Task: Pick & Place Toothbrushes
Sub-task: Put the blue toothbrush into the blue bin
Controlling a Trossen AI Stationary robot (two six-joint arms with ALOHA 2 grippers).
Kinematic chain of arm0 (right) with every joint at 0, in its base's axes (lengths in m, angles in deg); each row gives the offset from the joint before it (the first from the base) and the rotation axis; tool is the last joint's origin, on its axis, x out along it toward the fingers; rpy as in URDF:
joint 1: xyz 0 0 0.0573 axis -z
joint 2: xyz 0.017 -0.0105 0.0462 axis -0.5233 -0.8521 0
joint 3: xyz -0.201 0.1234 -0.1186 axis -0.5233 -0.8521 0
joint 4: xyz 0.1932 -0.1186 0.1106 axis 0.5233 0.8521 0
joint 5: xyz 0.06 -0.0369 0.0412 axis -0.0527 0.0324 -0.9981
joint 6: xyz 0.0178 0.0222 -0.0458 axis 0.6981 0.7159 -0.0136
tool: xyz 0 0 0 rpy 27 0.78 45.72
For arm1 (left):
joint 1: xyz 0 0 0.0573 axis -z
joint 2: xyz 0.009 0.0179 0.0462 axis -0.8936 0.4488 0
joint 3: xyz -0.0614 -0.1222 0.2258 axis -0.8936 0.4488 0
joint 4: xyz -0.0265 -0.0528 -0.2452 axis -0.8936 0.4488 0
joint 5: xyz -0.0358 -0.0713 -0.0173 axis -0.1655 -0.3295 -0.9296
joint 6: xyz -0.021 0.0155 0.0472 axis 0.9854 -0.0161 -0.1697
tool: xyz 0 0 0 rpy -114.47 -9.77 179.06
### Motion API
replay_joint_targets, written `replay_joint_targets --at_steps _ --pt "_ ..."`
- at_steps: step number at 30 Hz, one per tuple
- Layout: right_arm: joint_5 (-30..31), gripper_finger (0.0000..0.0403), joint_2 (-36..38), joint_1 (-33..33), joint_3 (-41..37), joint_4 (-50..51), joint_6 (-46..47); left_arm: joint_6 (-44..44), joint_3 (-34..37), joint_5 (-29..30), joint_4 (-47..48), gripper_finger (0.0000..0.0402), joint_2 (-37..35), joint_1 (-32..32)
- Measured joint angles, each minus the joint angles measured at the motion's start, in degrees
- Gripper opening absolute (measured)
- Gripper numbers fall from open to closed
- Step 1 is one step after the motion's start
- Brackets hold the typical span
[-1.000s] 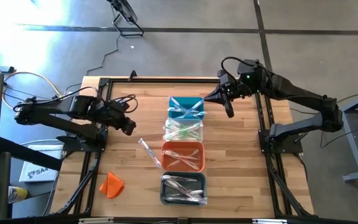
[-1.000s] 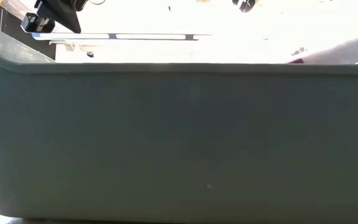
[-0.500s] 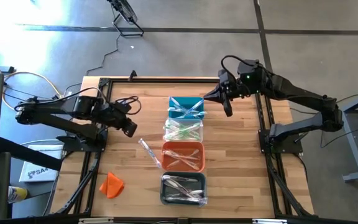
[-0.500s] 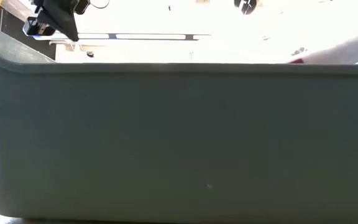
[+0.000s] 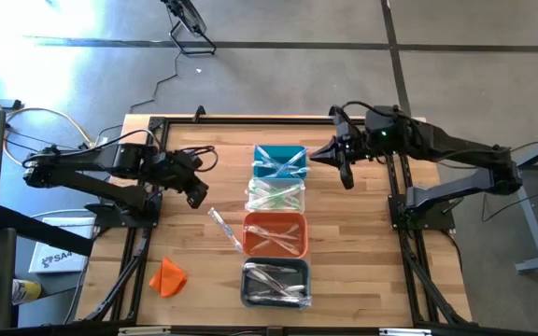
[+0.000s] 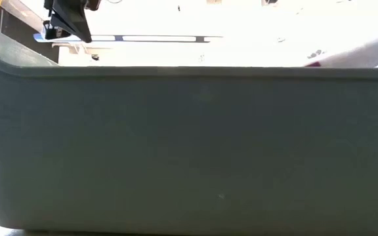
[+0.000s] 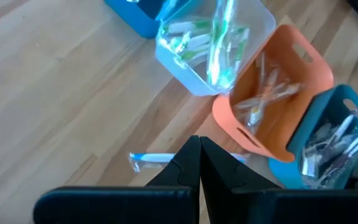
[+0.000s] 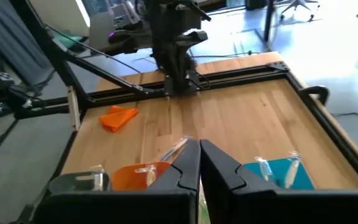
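Next, I back my right gripper off while my left gripper takes the toothbrush's end clear of the orange bin (image 5: 215, 214), because the loose toothbrush (image 5: 226, 231) is across the bins from my right gripper.
One loose toothbrush (image 5: 223, 228), clear-wrapped with a light blue end (image 7: 149, 157), lies flat on the wood left of the orange bin. Other toothbrushes fill the teal bin (image 5: 278, 161), clear bin (image 5: 275, 194), orange bin (image 5: 275, 233) and grey bin (image 5: 275, 283). My left gripper (image 5: 196, 195) (image 7: 199, 155) is shut and hangs just on the far-left side of the loose toothbrush, above it. My right gripper (image 5: 346, 174) (image 8: 199, 154) is shut and hovers to the right of the teal bin.
The bins stand in one column down the table's middle. An orange cloth-like lump (image 5: 168, 276) lies near the left near corner. The grey bin's wall (image 6: 189, 144) fills the low view, with only the left arm (image 6: 67, 19) showing above it. Bare wood lies on both sides of the bins.
My left arm has reached toward the table's right, bringing its shut gripper closer to the loose toothbrush. My right gripper has drawn slightly toward the near and right edges, away from the teal bin. No toothbrush has moved.
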Motion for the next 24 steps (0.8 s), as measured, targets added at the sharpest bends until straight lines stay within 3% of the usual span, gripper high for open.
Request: replay_joint_targets --at_steps 8,14,21,24 --pt "8.2 0.0003 3.9 -6.1 0.0 0.5 2.5 -12.1 0.0 -5.6 -3.3 0.0000 4.9 -9.4" --pt "13.9 0.0002 4.8 -9.6 0.0 3.9 4.3 -22.7 0.0 -14.9 -7.2 0.0000 9.1 -14.8" --pt "22.5 0.0002 5.4 -11.4 0.0 6.7 5.8 -27.4 0.0 -15.4 -6.7 0.0000 12.2 -16.6" --pt "18.6 0.0002 6.4 -11.1 0.0 7.4 7.0 -31.5 0.0 -16.7 -6.3 0.0000 12.6 -16.6"
